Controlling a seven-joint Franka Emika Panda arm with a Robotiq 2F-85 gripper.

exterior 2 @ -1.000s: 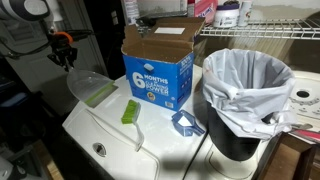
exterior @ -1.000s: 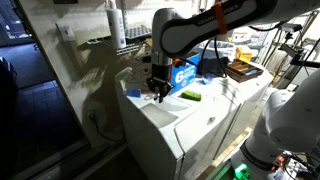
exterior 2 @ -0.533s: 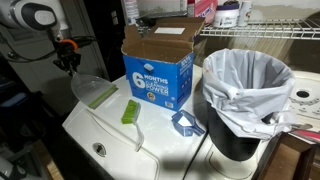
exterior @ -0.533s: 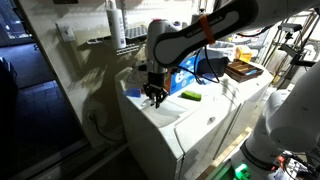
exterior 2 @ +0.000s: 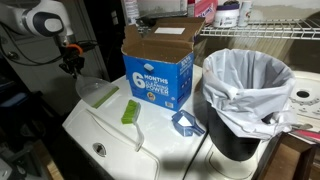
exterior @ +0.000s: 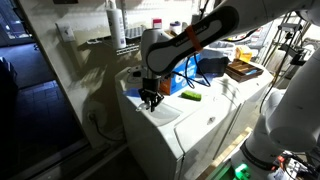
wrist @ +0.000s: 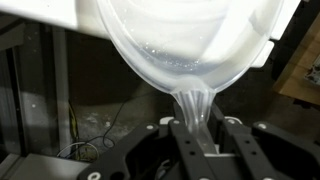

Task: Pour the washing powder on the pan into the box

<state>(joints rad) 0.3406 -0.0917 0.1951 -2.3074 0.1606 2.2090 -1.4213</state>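
The pan's bowl is over the open corner of the white machine top. I keep lowering the pan with my gripper until it sits flat, and then let go.
The pan is a pale translucent plastic tub, held tilted just above the white machine top, left of the box. My gripper is shut on the pan's narrow handle. In the wrist view the handle runs down between my fingers and the pan's bowl fills the top of the picture. The box is a blue carton with a large white "6". It stands upright with its flaps open, apart from the pan. In an exterior view my gripper hangs over the machine's near corner.
A small green brush and a blue scoop-like piece lie on the white machine top. A dark bin lined with a white bag stands beside the box. Wire shelves run behind, and the green brush also shows in an exterior view.
My gripper has moved a little lower and sideways, carrying the pan with it. The box and green brush have not moved.
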